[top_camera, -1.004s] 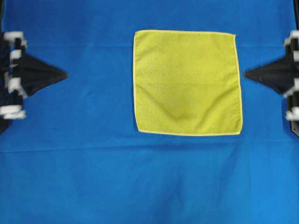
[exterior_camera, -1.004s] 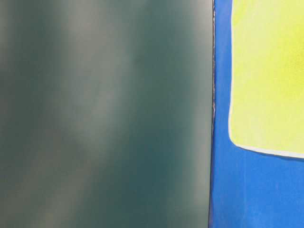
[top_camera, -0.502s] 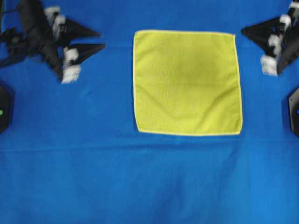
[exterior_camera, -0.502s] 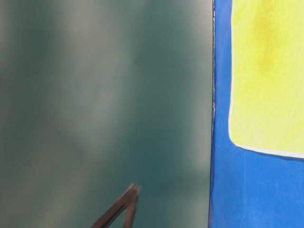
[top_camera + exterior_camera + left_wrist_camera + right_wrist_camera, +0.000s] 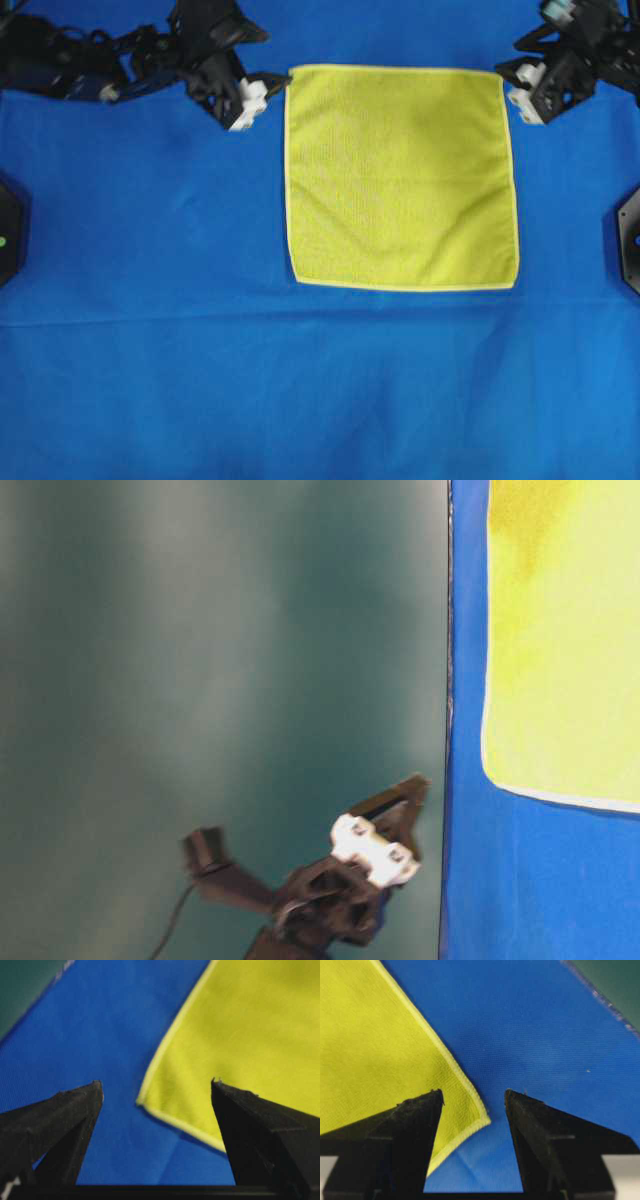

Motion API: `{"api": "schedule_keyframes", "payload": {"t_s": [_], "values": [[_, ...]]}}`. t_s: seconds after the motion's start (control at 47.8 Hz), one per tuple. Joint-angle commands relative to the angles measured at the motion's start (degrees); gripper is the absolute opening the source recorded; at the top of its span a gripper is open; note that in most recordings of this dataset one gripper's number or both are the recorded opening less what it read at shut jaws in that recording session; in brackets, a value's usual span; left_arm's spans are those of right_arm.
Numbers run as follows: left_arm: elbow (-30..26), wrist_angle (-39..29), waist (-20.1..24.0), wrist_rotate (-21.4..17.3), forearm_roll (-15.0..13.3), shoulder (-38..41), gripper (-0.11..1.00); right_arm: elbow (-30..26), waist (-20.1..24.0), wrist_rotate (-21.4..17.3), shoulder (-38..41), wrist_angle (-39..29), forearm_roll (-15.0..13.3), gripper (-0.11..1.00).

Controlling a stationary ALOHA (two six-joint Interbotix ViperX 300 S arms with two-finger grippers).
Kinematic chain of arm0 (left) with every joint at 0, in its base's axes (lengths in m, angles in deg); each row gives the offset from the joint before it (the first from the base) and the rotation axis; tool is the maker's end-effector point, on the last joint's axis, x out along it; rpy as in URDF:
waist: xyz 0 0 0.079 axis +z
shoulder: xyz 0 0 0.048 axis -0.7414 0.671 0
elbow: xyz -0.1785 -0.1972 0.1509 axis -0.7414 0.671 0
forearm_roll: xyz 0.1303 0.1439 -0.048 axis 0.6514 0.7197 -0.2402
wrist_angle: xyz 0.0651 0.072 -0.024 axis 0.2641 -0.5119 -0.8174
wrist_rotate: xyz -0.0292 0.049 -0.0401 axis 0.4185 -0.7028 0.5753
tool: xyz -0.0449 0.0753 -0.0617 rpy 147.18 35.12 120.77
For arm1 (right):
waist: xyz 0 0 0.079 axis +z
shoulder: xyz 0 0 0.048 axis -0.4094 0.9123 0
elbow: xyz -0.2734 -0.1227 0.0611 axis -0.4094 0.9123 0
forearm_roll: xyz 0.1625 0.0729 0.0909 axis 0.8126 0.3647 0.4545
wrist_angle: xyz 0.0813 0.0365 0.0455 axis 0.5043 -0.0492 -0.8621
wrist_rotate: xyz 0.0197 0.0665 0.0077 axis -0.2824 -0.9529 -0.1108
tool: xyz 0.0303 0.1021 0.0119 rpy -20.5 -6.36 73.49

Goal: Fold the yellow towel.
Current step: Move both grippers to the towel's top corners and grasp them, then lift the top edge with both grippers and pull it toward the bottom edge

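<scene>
The yellow towel's corner (image 5: 296, 73) points into the gap between the left gripper's open fingers, so the robot should keep moving down until the fingers are on both sides of the hem (image 5: 146, 1099) and then close them.
The yellow towel (image 5: 400, 175) lies flat and square on the blue cloth (image 5: 300, 390). Just outside its far left corner, my left gripper (image 5: 268, 60) is open. In the left wrist view the towel (image 5: 250, 1035) has that corner between the wide-apart fingers of the left gripper (image 5: 156, 1084), which hold nothing. My right gripper (image 5: 512, 58) is open at the far right corner. In the right wrist view the towel (image 5: 370, 1050) has its hemmed corner between the fingers of the right gripper (image 5: 473, 1092), untouched. The towel (image 5: 570, 650) also fills the upper right of the table-level view.
The blue cloth covers the whole table. A black base block (image 5: 8, 235) sits at the left edge and another black block (image 5: 630, 240) at the right edge. My left arm (image 5: 340, 890) shows low against the green wall (image 5: 200, 680) in the table-level view.
Both arms have swung from the table's sides to the towel's two far corners. Both grippers have gone from shut to open. The towel has not moved.
</scene>
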Motion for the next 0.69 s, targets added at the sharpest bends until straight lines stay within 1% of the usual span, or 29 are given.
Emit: {"api": "schedule_keyframes", "payload": {"t_s": [0.0,0.146,0.251,0.397,0.502,0.565,0.607,0.649,0.669], "values": [[-2.1,1.0,0.8,-0.3,0.1,1.5,0.84,-2.1,-0.5,-0.1,4.1,2.4,-0.4,0.58],[-3.5,2.7,1.6,-0.3,0.1,6.1,0.84,-3.9,-0.8,-0.1,9.9,3.6,-0.7,0.58],[-4.5,3.3,2.0,-0.2,0.1,8.7,0.84,-4.5,-1.7,-0.1,12.5,3.8,-0.7,0.58],[-6.2,3.1,2.1,-0.3,0.1,11.3,0.83,-4.1,-2.5,-0.1,13.9,3.8,-0.8,0.58],[-6.7,2.5,2.1,-0.3,0.1,12.0,0.81,-3.8,-2.5,-0.1,13.8,3.8,-0.8,0.56],[-6.8,1.6,2.0,-0.3,0.1,12.0,0.76,-3.6,-2.5,0.0,13.8,3.8,-0.8,0.52],[-6.8,0.8,2.1,-0.4,0.1,12.0,0.71,-3.5,-2.4,0.0,13.6,3.8,-0.8,0.46],[-6.8,0.0,2.0,-0.4,0.1,12.0,0.63,-3.4,-2.4,0.1,13.6,3.7,-0.8,0.38],[-6.8,-0.3,2.0,-0.4,0.2,12.0,0.57,-3.5,-2.3,0.1,13.6,3.6,-0.8,0.30]]}}
